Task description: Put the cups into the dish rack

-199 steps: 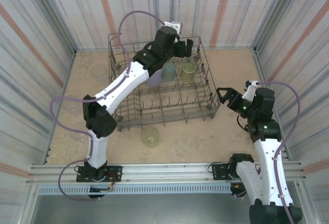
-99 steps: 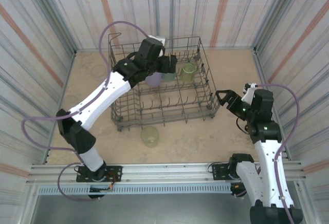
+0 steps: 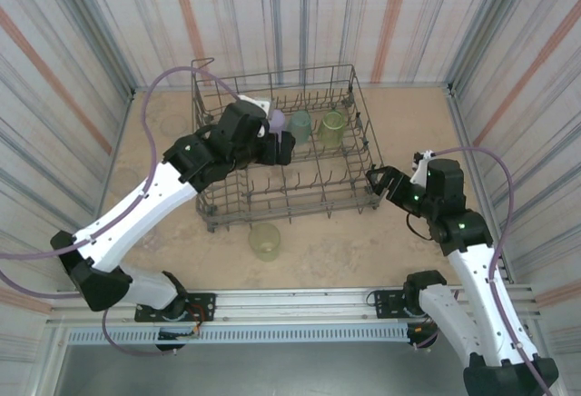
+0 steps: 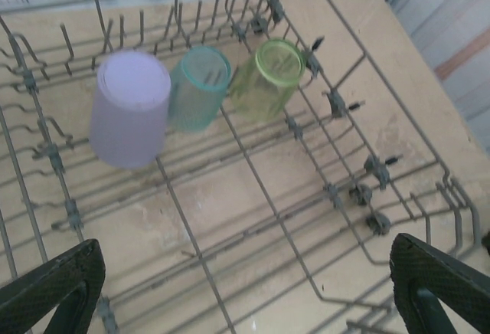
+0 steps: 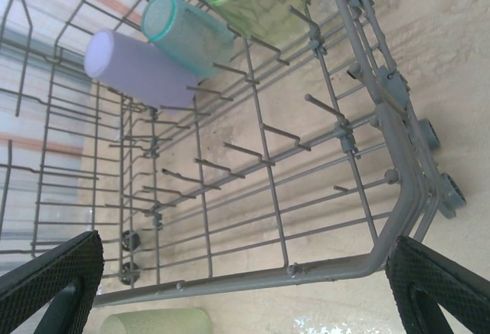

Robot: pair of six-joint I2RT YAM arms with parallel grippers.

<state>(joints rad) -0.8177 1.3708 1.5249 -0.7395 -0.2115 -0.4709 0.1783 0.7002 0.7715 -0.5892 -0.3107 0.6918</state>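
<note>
The near yellow-green cup (image 3: pixel 265 242) is upright and clear of the rack. My left gripper keeps moving there until its fingers are on either side of the cup's rim (image 3: pixel 279 241).
The grey wire dish rack (image 3: pixel 272 76) stands mid-table. Three cups lie in its far row: lavender (image 3: pixel 277 122), teal (image 3: pixel 300 123) and yellow-green (image 3: pixel 332 128). A second yellow-green cup (image 3: pixel 265 242) stands on the table just in front of the rack. My left gripper (image 3: pixel 283 149) hovers open over the rack's middle; its wrist view shows the lavender cup (image 4: pixel 129 108), teal cup (image 4: pixel 199 87) and yellow-green cup (image 4: pixel 272 76) ahead. My right gripper (image 3: pixel 379 181) is open beside the rack's near right corner (image 5: pixel 306 273), with the table cup (image 5: pixel 153 323) low in its view.
A faint clear cup (image 3: pixel 172 126) sits on the table left of the rack. Striped walls enclose the table on three sides. Bare tan tabletop lies in front of the rack and to its right.
My left arm has pulled back from the rack's far side toward the near left, empty, with the lavender cup left in the rack. My right gripper has shifted slightly left toward the rack corner.
</note>
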